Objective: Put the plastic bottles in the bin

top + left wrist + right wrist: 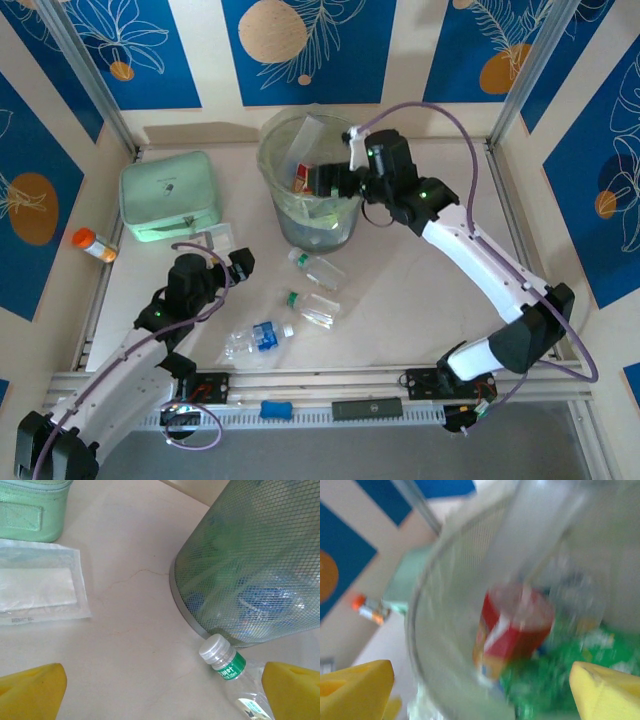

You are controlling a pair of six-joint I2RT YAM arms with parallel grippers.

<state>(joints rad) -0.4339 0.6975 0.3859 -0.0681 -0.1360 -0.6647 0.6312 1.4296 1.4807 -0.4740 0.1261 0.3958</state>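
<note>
My right gripper should next back clear of the bin, then go down toward the bottle at the bin's base [312, 266], which lies free of the other bottles, and close across that bottle's body [326, 273].
The bin [300, 215] stands at the middle back of the table, with several plastic bottles inside. My right gripper [325, 180] hangs open over its mouth. Below its yellow fingers [355, 690] a blurred red-orange labelled bottle [514, 627] sits free inside the bin [427, 610], over green bottles [555, 680]. Three bottles lie on the table: two white-capped ones with green neck bands [315, 307] and a blue-labelled one [255, 340]. My left gripper [238, 264] is open low over the table. A clear bottle with a green neck band [222, 661] lies against the bin's base [185, 615], near my right finger.
A mint green zip case [170, 195] stands left of the bin. An orange-capped vial [93, 244] lies at the far left edge. A flat clear packet [37, 585] lies by the case. Metal frame posts and rails border the table.
</note>
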